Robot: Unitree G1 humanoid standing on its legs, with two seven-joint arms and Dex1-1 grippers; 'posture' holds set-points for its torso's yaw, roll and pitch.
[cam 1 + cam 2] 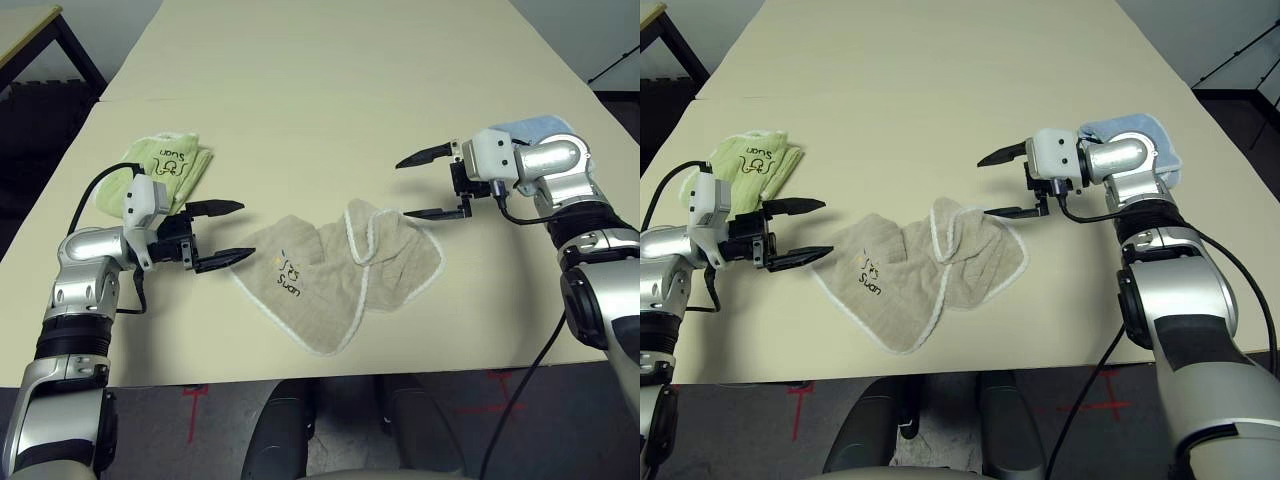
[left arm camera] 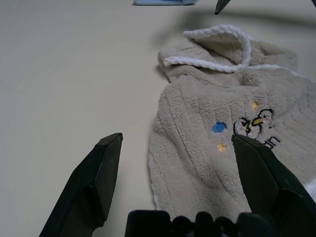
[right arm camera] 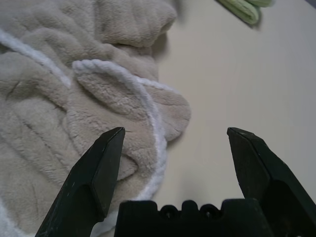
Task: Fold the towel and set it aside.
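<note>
The white trim doubles back (image 1: 369,241) over loose folds. When I lift the beige towel (image 1: 335,280), it will open out into a long drape with the logo end lowest.
The towel (image 1: 340,275) is beige terry cloth with white edge trim and lies crumpled near the table's front edge, its dark-and-yellow logo (image 1: 287,268) facing up. My left gripper (image 1: 247,230) hovers open at the towel's left corner, one fingertip close over the trim. In the left wrist view the left gripper (image 2: 177,138) spans the towel's (image 2: 222,113) logo end. My right gripper (image 1: 402,188) is open at the towel's upper right, its lower finger near the raised fold. The right wrist view looks past the right gripper (image 3: 176,131) at a looped white edge of the towel (image 3: 74,98). Neither holds anything.
A folded light green towel (image 1: 165,165) lies behind my left gripper. A light blue towel (image 1: 535,127) sits behind my right forearm. The cream table (image 1: 320,80) stretches far back. A light-topped table with dark legs (image 1: 30,30) stands at the far left, beyond the edge.
</note>
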